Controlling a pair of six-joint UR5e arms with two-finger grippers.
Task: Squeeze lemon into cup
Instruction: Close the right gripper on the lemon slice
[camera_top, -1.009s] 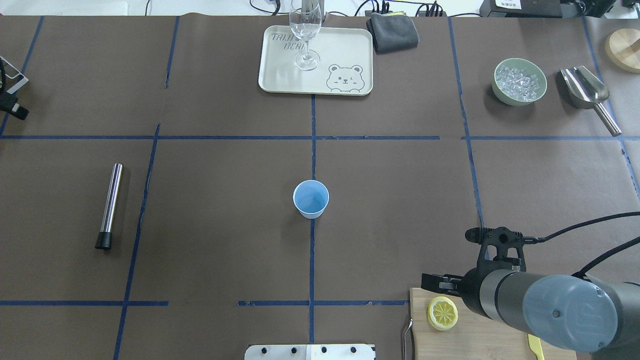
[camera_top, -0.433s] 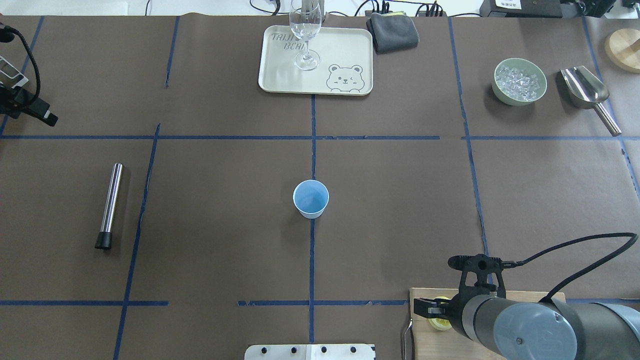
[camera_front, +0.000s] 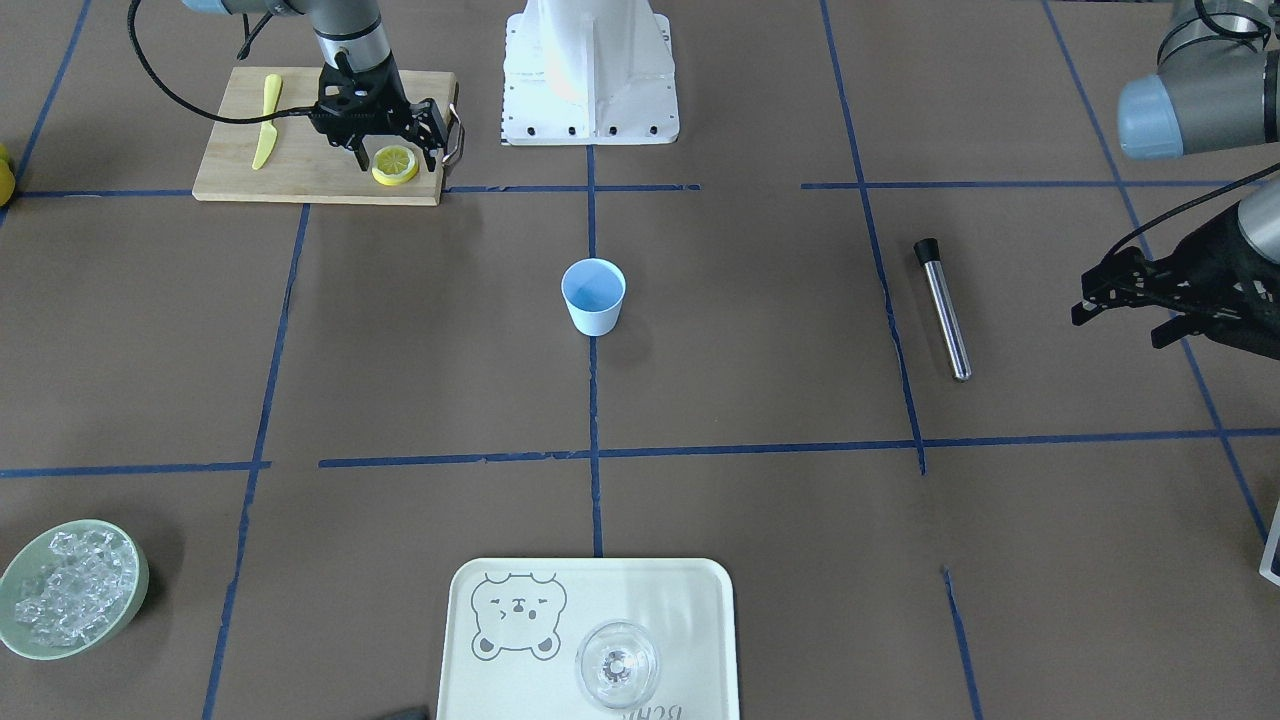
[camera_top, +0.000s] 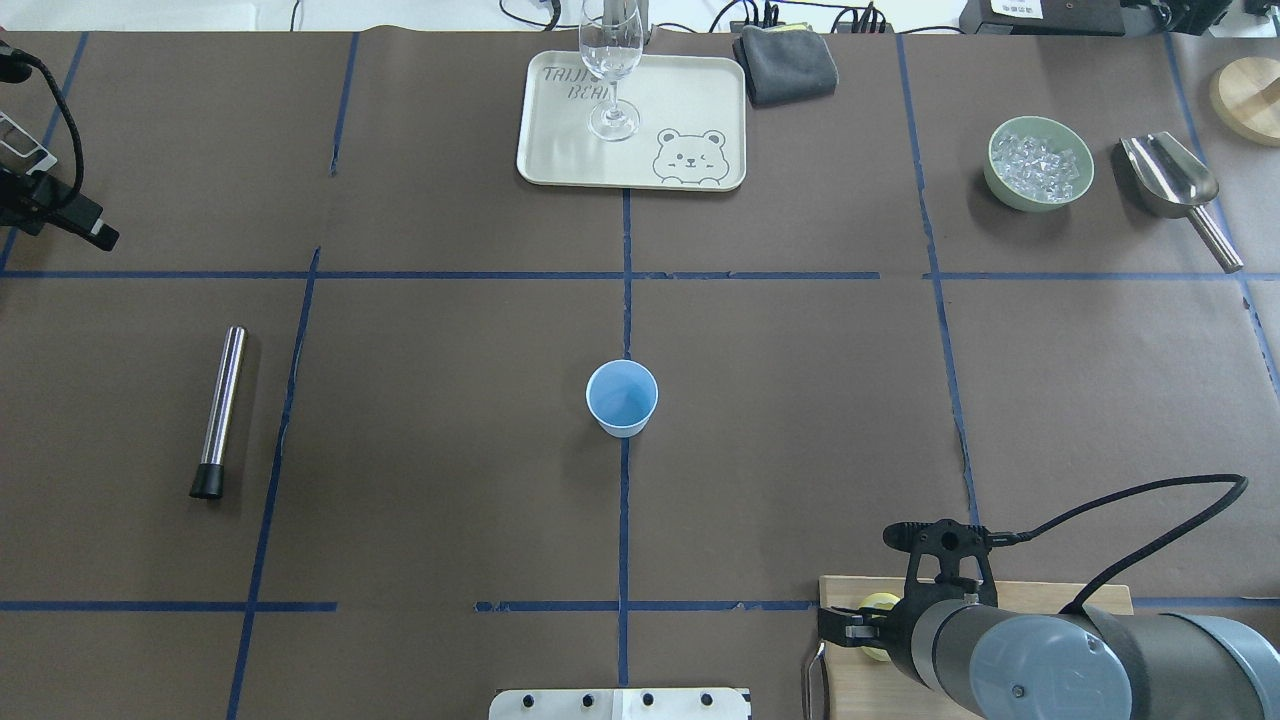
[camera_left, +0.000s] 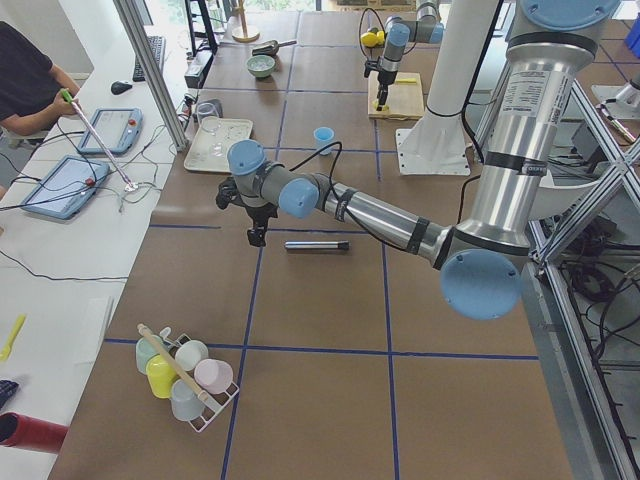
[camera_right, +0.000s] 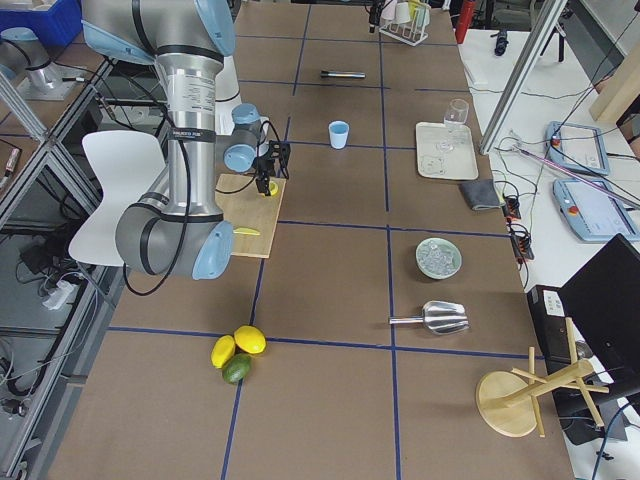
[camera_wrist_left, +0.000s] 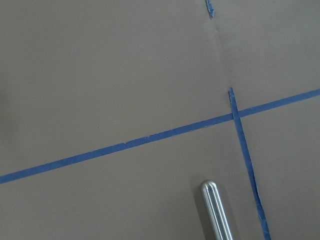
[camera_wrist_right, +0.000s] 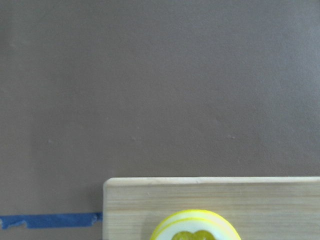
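Observation:
The lemon (camera_front: 395, 164) has stacked yellow rims (camera_wrist_right: 197, 214) showing at its edge, so another lemon slice under it should stay behind on the board when I lift the lemon.
The lemon (camera_front: 395, 165) is a yellow-rinded slice lying flat on the wooden cutting board (camera_front: 300, 170). My right gripper (camera_front: 396, 155) is open and points down over it, one finger on each side of the slice. In the overhead view the right gripper (camera_top: 850, 628) and wrist hide most of the lemon (camera_top: 882, 603). The right wrist view shows the lemon's (camera_wrist_right: 197, 227) top edge at the bottom of the frame. The light-blue cup (camera_front: 593, 295) stands upright at the table's centre (camera_top: 622, 397). My left gripper (camera_front: 1105, 305) is open and empty, far from both.
A slim yellow knife (camera_front: 265, 120) lies on the board. A steel rod with a black cap (camera_top: 218, 412) lies on my left side. A tray (camera_top: 700, 100) with a clear glass (camera_top: 610, 60), a green bowl of ice (camera_top: 1040, 165) and a metal scoop (camera_top: 1175, 185) are at the far side.
My right gripper has moved back toward the robot and down over the lemon, which it now mostly hides. My left gripper has come a little further into view.

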